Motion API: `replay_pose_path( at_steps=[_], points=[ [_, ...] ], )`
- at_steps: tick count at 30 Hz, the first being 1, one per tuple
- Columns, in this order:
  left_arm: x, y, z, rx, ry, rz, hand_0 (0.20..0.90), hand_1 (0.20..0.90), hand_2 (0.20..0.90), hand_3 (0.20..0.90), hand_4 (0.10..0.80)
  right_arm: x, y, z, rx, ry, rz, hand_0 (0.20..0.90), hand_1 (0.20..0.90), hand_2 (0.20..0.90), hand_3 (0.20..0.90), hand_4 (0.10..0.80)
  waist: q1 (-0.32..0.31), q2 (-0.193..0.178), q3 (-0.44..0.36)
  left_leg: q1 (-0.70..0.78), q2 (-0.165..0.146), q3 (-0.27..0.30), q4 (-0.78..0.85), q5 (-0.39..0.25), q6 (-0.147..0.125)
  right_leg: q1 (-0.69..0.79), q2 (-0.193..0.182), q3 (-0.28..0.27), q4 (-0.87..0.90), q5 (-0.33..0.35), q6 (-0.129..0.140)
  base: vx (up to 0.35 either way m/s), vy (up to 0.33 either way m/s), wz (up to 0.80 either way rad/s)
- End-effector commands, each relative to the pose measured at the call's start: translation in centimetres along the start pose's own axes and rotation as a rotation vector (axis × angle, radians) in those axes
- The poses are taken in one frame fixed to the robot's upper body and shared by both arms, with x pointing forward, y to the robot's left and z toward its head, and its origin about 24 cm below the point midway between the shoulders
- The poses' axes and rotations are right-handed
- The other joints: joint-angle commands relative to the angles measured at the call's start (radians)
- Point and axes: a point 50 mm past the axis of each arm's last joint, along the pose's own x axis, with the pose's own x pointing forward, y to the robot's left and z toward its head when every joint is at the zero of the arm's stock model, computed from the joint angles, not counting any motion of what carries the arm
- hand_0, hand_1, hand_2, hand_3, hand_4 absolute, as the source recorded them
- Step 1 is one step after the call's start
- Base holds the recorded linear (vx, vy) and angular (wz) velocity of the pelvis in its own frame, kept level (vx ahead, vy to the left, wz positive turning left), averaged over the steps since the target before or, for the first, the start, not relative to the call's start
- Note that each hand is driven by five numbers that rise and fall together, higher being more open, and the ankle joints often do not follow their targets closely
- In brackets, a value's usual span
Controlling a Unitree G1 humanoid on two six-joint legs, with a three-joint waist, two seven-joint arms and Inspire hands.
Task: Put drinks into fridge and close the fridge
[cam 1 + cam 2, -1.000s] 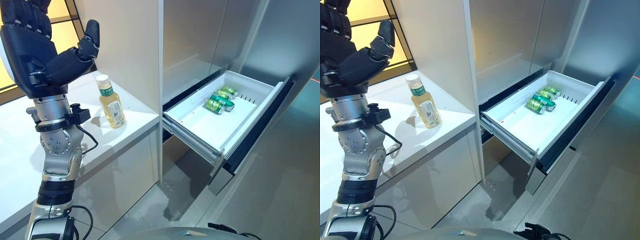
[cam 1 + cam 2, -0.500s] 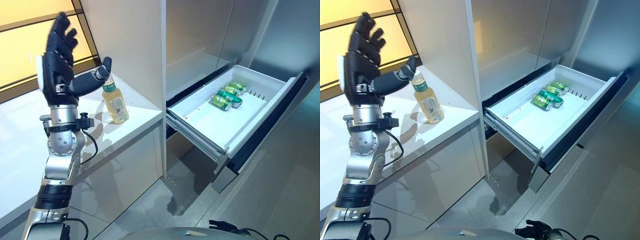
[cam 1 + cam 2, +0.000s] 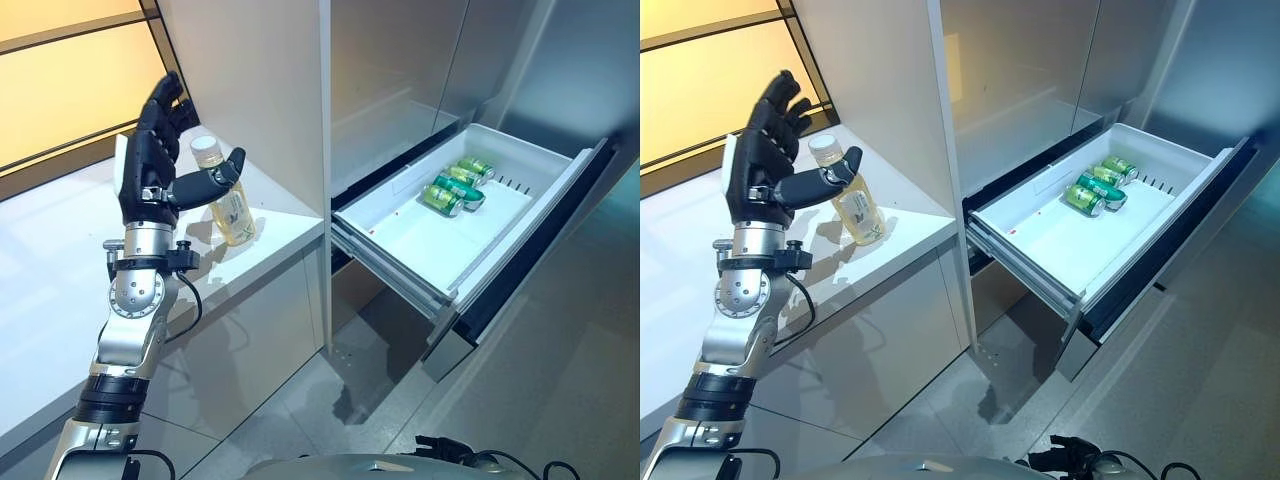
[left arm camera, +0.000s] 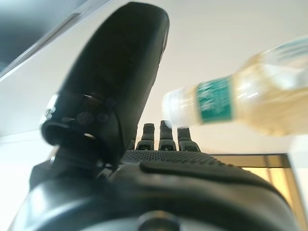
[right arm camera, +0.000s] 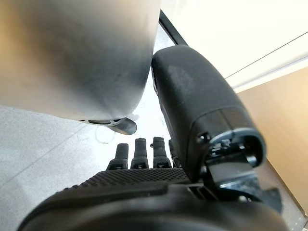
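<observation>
My gripper will lower the bottle (image 3: 232, 212) sideways, and the bottle should lie flat below the drawer's rim, because the drawer's bottom (image 3: 425, 245) is empty beside the green cans.
A bottle (image 3: 233, 205) of pale yellow drink with a white cap and green label stands upright on the white counter (image 3: 50, 290). My left hand (image 3: 148, 178) is open right beside it, fingers straight up and thumb reaching across the bottle's neck. The left wrist view shows the bottle (image 4: 269, 103) past the straight fingers and beside the thumb, not gripped. The white fridge drawer (image 3: 420, 245) is pulled out at the right, with green cans (image 3: 455, 187) lying at its back. My right hand (image 5: 144, 192) is open in the right wrist view and holds nothing.
A tall white cabinet wall (image 3: 260, 90) rises just behind and to the right of the bottle. The open drawer's dark front (image 3: 520, 270) juts out over the grey floor (image 3: 560, 400). An amber-lit panel (image 3: 60, 90) backs the counter.
My left hand has moved away from the camera and down to the bottle, staying open; its thumb now lies across the bottle's neck. The bottle, drawer and cans have not moved.
</observation>
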Motion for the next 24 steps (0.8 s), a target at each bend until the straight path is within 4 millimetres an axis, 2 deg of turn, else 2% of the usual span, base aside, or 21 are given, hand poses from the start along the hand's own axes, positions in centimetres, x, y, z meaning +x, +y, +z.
replay_pose_path(
  at_steps=[1,17,24],
  points=[
    [2.2,0.2,3.6,0.042,-0.2,0.005,0.9,0.9,0.9,0.9,0.8,-0.1,-0.2,-0.3,-0.062,0.025,0.012,0.9,0.9,0.9,0.9,0.8,-0.021,-0.004,-0.02,-0.023,-0.009,0.027,0.04,-0.091,0.003,-0.004,0.021,0.01,0.18,-0.192,0.007,0.002,0.013,-0.04],
    [2.7,1.0,1.6,0.001,-0.091,0.098,0.9,0.9,0.9,0.9,0.8,-0.2,-0.4,-0.3,-0.079,0.03,0.016,0.9,0.9,0.9,0.9,0.8,-0.051,-0.006,-0.022,-0.009,-0.008,0.055,0.038,-0.096,0.006,-0.002,0.026,0.039,0.178,-0.187,0.015,0.002,0.004,-0.03],
    [3.0,1.1,1.0,0.04,-0.056,0.123,0.9,0.9,0.9,0.9,0.8,-0.2,-0.4,-0.4,-0.084,0.035,0.016,0.9,0.9,0.9,0.9,0.8,-0.061,-0.006,-0.021,-0.004,-0.006,0.068,0.038,-0.097,0.006,-0.001,0.028,0.048,0.178,-0.186,0.017,0.0,0.0,0.0]
  ],
)
